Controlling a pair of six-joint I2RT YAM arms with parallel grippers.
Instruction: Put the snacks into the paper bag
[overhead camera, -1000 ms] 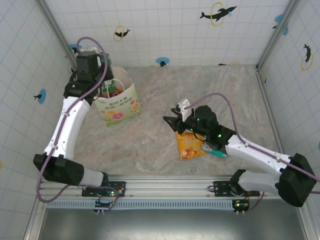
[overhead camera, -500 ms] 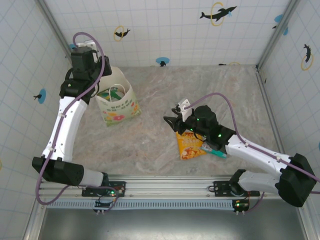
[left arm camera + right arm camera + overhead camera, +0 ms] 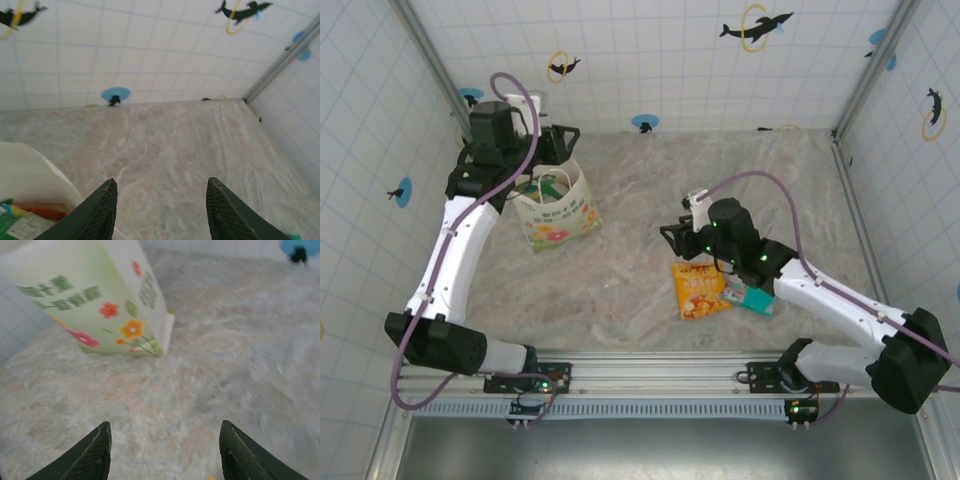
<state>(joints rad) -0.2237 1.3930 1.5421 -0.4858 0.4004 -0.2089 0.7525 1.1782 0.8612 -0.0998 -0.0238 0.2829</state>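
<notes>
The yellow-orange snack's bag-facing edge is clear of the teal-white snack. My left gripper keeps moving there until its fingers close on that snack's outward left corner (image 3: 677, 267).
The paper bag (image 3: 558, 212) stands upright at the back left, flower print facing forward, with snacks (image 3: 544, 185) showing inside its open mouth. My left gripper (image 3: 563, 136) hovers open just above the bag's far right corner, nothing between its fingers (image 3: 102, 212); the bag's cream rim (image 3: 35, 172) and packets inside (image 3: 22, 220) lie at the lower left of the left wrist view. A yellow-orange snack (image 3: 698, 288) and a teal-white snack (image 3: 752, 297) lie flat on the table. My right gripper (image 3: 672, 236) is open and empty just behind the yellow-orange packet, facing the bag (image 3: 100, 300).
Marble-patterned table (image 3: 650, 180) enclosed by tiled walls with dolphin stickers. A metal corner post (image 3: 285, 57) rises at the back right. Bare floor lies between the bag and the two loose packets.
My left gripper has opened above the bag's mouth, swinging right. The right gripper has shifted back and to the right, uncovering more of the teal-white packet.
</notes>
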